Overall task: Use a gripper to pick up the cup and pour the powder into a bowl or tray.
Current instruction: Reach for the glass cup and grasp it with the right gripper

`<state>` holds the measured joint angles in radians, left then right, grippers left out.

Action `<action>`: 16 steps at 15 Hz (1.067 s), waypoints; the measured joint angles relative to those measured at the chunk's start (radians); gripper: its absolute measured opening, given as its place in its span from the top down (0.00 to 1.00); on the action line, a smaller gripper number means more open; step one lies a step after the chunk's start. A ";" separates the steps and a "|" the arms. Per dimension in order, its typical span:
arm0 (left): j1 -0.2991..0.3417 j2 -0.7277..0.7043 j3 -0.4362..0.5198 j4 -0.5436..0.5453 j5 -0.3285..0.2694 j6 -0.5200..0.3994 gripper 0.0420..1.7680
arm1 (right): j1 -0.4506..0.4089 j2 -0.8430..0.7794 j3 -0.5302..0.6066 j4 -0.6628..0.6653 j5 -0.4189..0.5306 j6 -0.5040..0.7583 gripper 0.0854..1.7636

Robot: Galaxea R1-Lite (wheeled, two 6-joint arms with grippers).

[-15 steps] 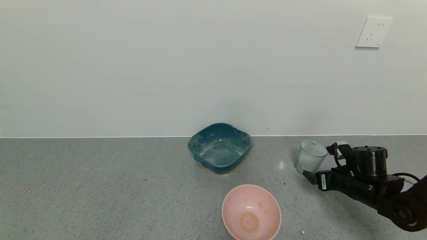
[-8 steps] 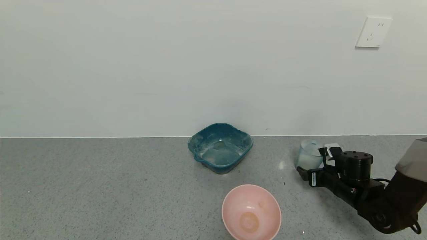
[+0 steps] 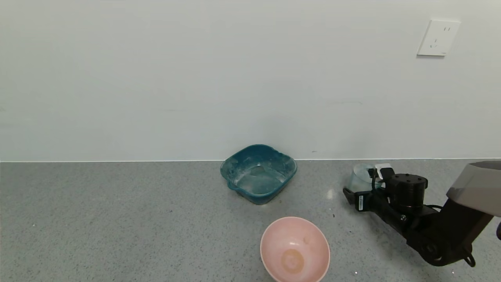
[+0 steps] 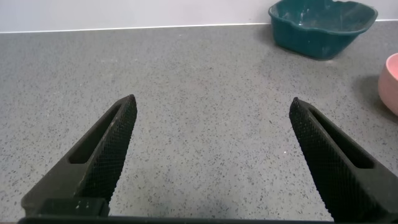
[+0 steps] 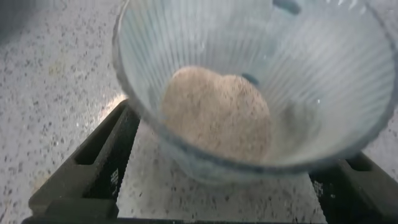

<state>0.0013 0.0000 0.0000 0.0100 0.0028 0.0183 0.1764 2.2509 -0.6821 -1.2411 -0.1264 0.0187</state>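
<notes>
The beige powder sits in an uneven heap [image 5: 219,78], so the powder [image 5: 217,121] will slide along the cup's side and uncover the cup's bottom when the robot pours.
The ribbed translucent cup [image 3: 361,178] stands upright on the grey counter at the right, near the wall. In the right wrist view the cup [image 5: 323,68] holds a heap of pale beige powder [image 5: 217,115]. My right gripper [image 3: 364,183] is open, one finger on each side of the cup's lower part; in its own view the right gripper [image 5: 224,186] has wide jaws flanking the cup. The pink bowl [image 3: 274,243] with an orange-tan spot sits at the front centre, empty. My left gripper [image 4: 211,155] is open and empty over bare counter, out of the head view.
A dark teal basin [image 3: 256,173] with white residue stands against the wall at centre; it also shows in the left wrist view [image 4: 320,25], with the pink bowl's rim [image 4: 390,81] beside it. A wall socket [image 3: 437,37] is at the upper right.
My right arm has reached forward and to the left, so its open fingers now straddle the cup. The cup, bowl and basin have not moved.
</notes>
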 joint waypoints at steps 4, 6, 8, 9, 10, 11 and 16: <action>0.000 0.000 0.000 0.000 0.000 0.000 0.00 | -0.006 0.019 -0.037 0.000 -0.008 -0.001 0.03; 0.000 0.000 0.000 0.000 0.000 0.000 0.00 | -0.008 0.029 -0.048 0.000 -0.008 -0.001 0.03; 0.000 0.000 0.000 0.000 0.000 0.000 0.00 | -0.008 0.037 -0.060 -0.002 -0.008 0.000 0.03; 0.000 0.000 0.000 0.000 0.000 0.000 0.00 | -0.007 0.041 -0.064 -0.001 -0.007 0.000 0.03; 0.000 0.000 0.000 0.000 0.000 0.000 0.00 | -0.007 0.043 -0.067 0.000 -0.007 0.000 0.03; 0.000 0.000 0.000 0.000 0.000 0.000 0.00 | -0.007 0.045 -0.071 0.000 -0.006 0.000 0.03; 0.000 0.000 0.000 0.000 0.000 0.000 0.00 | -0.010 0.053 -0.075 -0.001 -0.006 -0.001 0.24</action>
<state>0.0017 0.0000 0.0000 0.0100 0.0028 0.0183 0.1660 2.3034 -0.7570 -1.2421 -0.1326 0.0181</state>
